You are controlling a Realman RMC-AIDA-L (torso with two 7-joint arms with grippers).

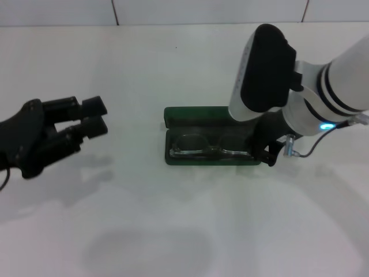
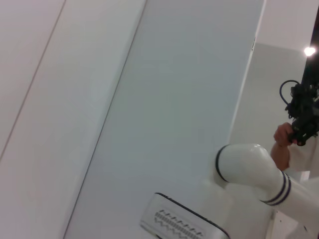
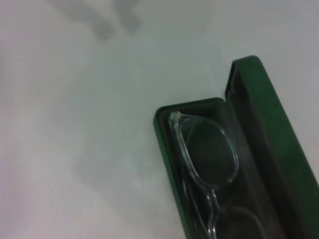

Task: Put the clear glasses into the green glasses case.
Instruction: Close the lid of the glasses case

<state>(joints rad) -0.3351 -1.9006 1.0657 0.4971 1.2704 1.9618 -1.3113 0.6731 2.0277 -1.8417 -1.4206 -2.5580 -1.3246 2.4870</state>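
The clear glasses point(image 1: 213, 149) are folded and lie inside the green glasses case's rim. My right gripper should keep moving away until it is clear of the lid point(image 1: 199, 117).
The green glasses case point(image 1: 196, 115) lies open in the middle of the white table, its lid standing up on the far side. The clear glasses point(image 1: 199, 145) rest folded inside its dark lining, lenses along the case's length. The right wrist view shows one end of the green glasses case point(image 3: 271, 129) with the clear glasses point(image 3: 207, 159) in it. My right gripper point(image 1: 266, 151) is down at the case's right end, touching or just over the rim by the glasses' right lens. My left gripper point(image 1: 95, 116) hovers open and empty far to the left.
The white table point(image 1: 173, 231) stretches around the case, with a tiled wall point(image 1: 207, 11) behind it. The left wrist view points away at wall panels point(image 2: 174, 99) and my right arm point(image 2: 249, 169).
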